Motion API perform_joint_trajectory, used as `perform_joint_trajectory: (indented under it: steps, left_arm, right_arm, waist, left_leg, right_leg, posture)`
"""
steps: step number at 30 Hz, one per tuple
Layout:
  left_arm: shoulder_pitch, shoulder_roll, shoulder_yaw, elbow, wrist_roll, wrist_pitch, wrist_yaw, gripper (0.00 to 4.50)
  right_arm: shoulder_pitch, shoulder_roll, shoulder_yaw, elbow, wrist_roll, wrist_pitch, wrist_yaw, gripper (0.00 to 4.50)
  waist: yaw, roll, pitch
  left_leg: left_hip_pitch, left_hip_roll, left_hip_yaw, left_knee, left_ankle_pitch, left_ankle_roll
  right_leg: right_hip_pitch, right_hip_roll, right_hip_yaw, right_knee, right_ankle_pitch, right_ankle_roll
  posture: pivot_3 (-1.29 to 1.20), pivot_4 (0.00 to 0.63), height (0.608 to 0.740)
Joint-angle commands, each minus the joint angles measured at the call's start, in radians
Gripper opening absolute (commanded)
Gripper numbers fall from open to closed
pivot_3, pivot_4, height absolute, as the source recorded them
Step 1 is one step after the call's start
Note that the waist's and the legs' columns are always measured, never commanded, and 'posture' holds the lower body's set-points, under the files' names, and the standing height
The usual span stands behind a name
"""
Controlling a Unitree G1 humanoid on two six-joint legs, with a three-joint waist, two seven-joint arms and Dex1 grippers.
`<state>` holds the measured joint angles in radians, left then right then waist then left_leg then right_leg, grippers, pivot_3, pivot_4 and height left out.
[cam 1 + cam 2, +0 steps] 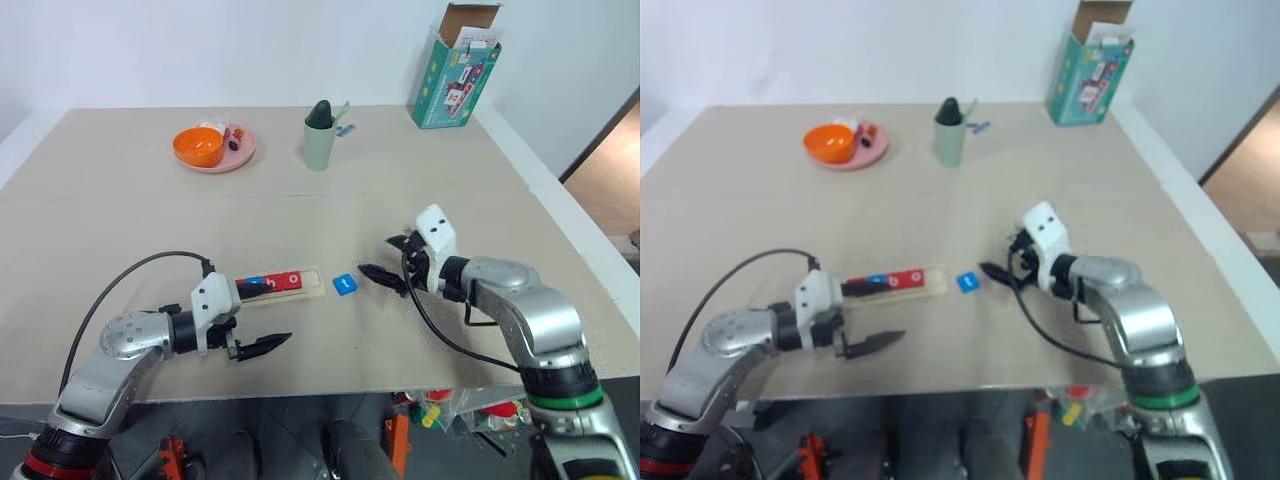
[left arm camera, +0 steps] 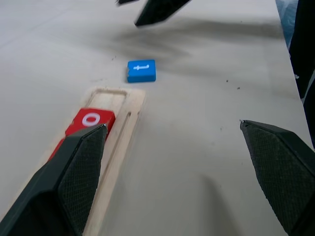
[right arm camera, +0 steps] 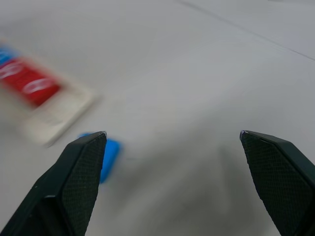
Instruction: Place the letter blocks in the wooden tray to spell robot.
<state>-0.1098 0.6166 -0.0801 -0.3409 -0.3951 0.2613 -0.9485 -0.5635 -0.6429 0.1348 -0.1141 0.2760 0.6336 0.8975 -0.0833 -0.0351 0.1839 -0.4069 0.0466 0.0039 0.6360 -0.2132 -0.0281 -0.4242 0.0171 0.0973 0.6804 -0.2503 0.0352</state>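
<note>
Next, my right gripper turns, pinches the sides of the blue t block (image 1: 344, 284) and lines it up with the tray's empty slot (image 1: 312, 279), because the block is crooked next to the wooden tray's end.
The wooden tray (image 1: 308, 287) lies near the table's front, left of centre. Red letter blocks (image 1: 287, 279) and a blue one (image 1: 256, 282) sit in its groove; the red "o" (image 2: 91, 120) is the last of them, with a bare slot past it. Another blue letter block (image 1: 344, 284), the "t" (image 2: 141, 70), lies flat on the table just off the tray's right end. My left gripper (image 1: 262, 317) stands open at the tray's left part, one finger over the tray and hiding its left end. My right gripper (image 1: 386, 258) hangs open and empty, just right of the loose blue block (image 3: 109, 152).
At the back stand a pink plate (image 1: 241, 156) with an orange bowl (image 1: 197, 146), a green cup (image 1: 318, 140) and a green cardboard box (image 1: 455, 75). The table's front edge (image 1: 320, 392) runs close below both grippers.
</note>
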Motion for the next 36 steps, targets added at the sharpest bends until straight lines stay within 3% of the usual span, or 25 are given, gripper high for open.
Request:
perform_joint_trajectory:
  steps: [1,7,15,20,22,25,29,36]
  left_arm:
    - [-0.004,-0.002,0.004,-0.015,-0.001,-0.02,-0.004,4.5]
    - [0.021,0.002,0.019,-0.039,-0.002,-0.014,0.006,4.5]
    - [0.072,0.016,0.05,-0.086,-0.008,0.005,0.034,4.5]
    - [0.079,0.023,0.057,-0.097,-0.012,0.014,0.043,4.5]
    - [0.079,0.025,0.057,-0.099,-0.012,0.016,0.046,4.5]
    - [0.076,0.028,0.058,-0.097,-0.01,0.018,0.048,4.5]
    - [0.072,0.029,0.056,-0.092,-0.009,0.019,0.047,4.5]
    - [0.068,0.026,0.066,-0.06,-0.008,0.01,0.046,4.5]
  right_arm:
    - [-0.105,-0.01,0.112,0.203,-0.056,-0.322,0.276,4.48]
    - [-0.285,0.07,0.158,0.624,-0.101,-0.621,0.494,4.48]
    - [-0.374,0.131,0.159,0.954,-0.185,-0.876,0.586,4.48]
    - [-0.402,0.18,0.135,1.056,-0.199,-0.929,0.577,3.04]
    - [-0.408,0.191,0.132,1.08,-0.208,-0.947,0.579,2.0]
    - [-0.407,0.2,0.127,1.098,-0.213,-0.969,0.578,1.2]
    - [-0.392,0.203,0.105,1.059,-0.195,-0.955,0.593,1.2]
    - [-0.379,0.18,0.075,0.858,-0.146,-0.758,0.614,1.2]
  waist:
    - [-0.001,0.0,0.0]
    - [0.004,0.0,0.0]
    - [0.005,0.0,0.0]
    - [0.003,0.0,0.0]
    - [0.004,0.0,0.0]
    - [0.005,0.0,0.0]
    - [0.005,0.0,0.0]
    - [0.005,0.0,0.001]
  left_leg:
    - [0.0,0.0,0.0,0.0,0.0,0.0]
    - [0.0,0.0,-0.001,0.001,0.0,0.0]
    - [-0.001,-0.001,0.0,0.001,-0.001,0.001]
    - [0.0,0.0,0.0,0.001,-0.001,0.001]
    - [0.001,0.0,-0.001,0.001,0.0,0.001]
    - [0.001,0.0,-0.001,0.001,0.0,0.001]
    - [0.001,0.0,-0.001,0.001,0.0,0.001]
    - [0.001,0.0,-0.001,0.001,0.0,0.001]
  right_leg:
    - [0.0,0.0,-0.001,0.0,0.0,0.0]
    - [0.001,0.0,-0.001,0.0,0.0,0.0]
    - [0.001,-0.002,-0.001,0.0,0.003,-0.005]
    - [0.001,-0.001,-0.001,0.0,0.003,-0.005]
    - [0.002,-0.001,-0.001,0.001,0.003,-0.005]
    - [0.002,-0.001,-0.001,0.001,0.003,-0.005]
    - [0.002,-0.001,-0.001,0.001,0.004,-0.006]
    - [0.002,-0.001,-0.002,0.001,0.004,-0.006]
  posture:
    - [0.0,0.15,0.74]
    - [0.0,0.15,0.74]
    - [0.0,0.15,0.74]
    - [0.0,0.15,0.74]
    - [0.0,0.15,0.74]
    - [0.0,0.15,0.74]
    - [0.0,0.15,0.74]
    - [0.0,0.15,0.74]
